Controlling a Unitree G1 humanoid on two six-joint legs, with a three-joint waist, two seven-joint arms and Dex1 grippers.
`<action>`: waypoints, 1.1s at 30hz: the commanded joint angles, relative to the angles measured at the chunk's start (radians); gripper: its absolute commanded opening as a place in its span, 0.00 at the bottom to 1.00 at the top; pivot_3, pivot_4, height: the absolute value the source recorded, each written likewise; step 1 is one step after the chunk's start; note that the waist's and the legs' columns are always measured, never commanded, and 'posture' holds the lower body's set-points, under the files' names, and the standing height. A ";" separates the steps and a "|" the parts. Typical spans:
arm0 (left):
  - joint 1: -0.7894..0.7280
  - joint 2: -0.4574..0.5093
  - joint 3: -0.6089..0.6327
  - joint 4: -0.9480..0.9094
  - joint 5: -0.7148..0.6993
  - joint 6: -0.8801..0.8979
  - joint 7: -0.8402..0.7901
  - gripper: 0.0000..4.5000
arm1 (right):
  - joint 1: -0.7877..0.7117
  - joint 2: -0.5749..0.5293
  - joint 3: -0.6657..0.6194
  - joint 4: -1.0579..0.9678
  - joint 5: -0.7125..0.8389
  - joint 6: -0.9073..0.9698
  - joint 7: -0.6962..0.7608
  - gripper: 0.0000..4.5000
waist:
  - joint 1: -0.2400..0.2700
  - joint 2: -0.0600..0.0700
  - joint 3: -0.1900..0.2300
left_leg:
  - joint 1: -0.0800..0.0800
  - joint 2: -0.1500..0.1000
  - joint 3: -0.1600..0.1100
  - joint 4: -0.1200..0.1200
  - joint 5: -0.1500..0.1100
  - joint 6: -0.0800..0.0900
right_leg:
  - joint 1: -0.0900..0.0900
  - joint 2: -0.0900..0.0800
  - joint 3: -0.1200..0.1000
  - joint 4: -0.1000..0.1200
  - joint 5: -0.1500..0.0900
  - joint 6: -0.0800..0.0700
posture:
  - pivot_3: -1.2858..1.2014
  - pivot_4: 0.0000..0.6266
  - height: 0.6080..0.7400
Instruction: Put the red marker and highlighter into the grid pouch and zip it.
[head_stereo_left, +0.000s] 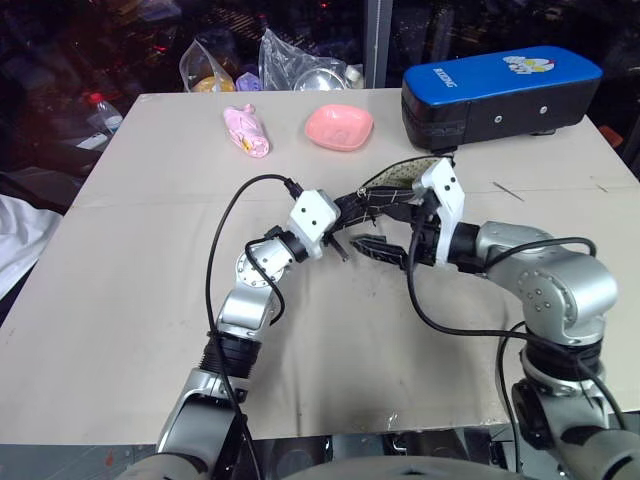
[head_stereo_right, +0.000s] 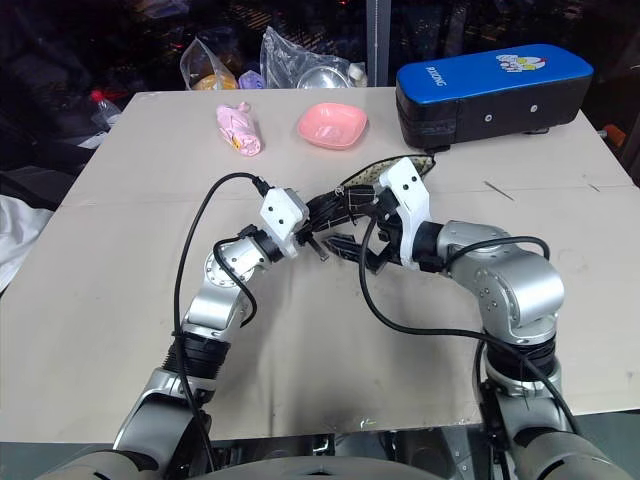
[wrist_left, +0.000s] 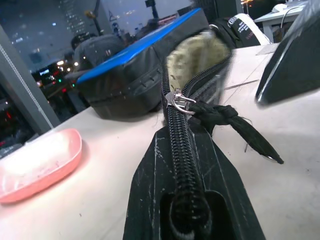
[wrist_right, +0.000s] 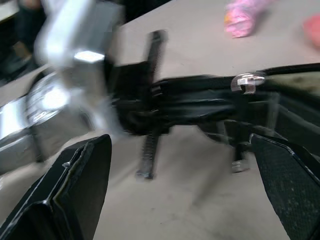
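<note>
I expect the metal zipper pull to slide to the pouch's far corner and close the grid pouch when I pull it, because the pouch's pale lining gapes ahead.
My left gripper is shut on one end of the grid pouch and holds it well above the table. In the left wrist view the zipper runs away from my left gripper to the metal pull, which carries a knotted black cord. Beyond the pull the pouch gapes and shows a pale lining. My right gripper is open right beside the pouch, with nothing between its fingers. It faces the pouch and its pull. The red marker and the highlighter are hidden.
A large black case with a blue top stands at the back right of the beige table. A pink dish and a pink wrapped item lie at the back. Plastic bags sit past the far edge.
</note>
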 joint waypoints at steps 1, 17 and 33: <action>-0.017 0.008 0.017 -0.053 -0.019 0.001 -0.004 0.00 | 0.021 0.046 -0.001 -0.003 -0.013 -0.057 -0.104 0.99 | 0.000 0.000 0.000 | 0.000 0.000 0.000 0.000 0.000 0.000 | 0.000 0.000 0.000 0.000 0.000 0.000 | 0.52 0.24 0.99; -0.002 0.025 0.014 -0.058 -0.015 0.000 -0.021 0.00 | 0.020 0.184 -0.018 0.091 0.019 -0.142 -0.288 0.99 | -0.001 0.000 0.000 | 0.000 0.000 0.000 -0.001 0.000 0.001 | 0.000 0.000 0.000 -0.001 0.000 0.000 | 0.52 0.24 0.99; 0.011 0.024 0.007 -0.070 -0.002 0.000 -0.011 0.00 | 0.019 0.191 0.001 0.100 0.080 -0.134 -0.321 0.38 | -0.002 0.000 0.000 | 0.000 0.000 0.000 -0.001 -0.001 0.001 | 0.000 0.000 0.000 -0.001 0.000 0.000 | 0.52 0.24 0.99</action>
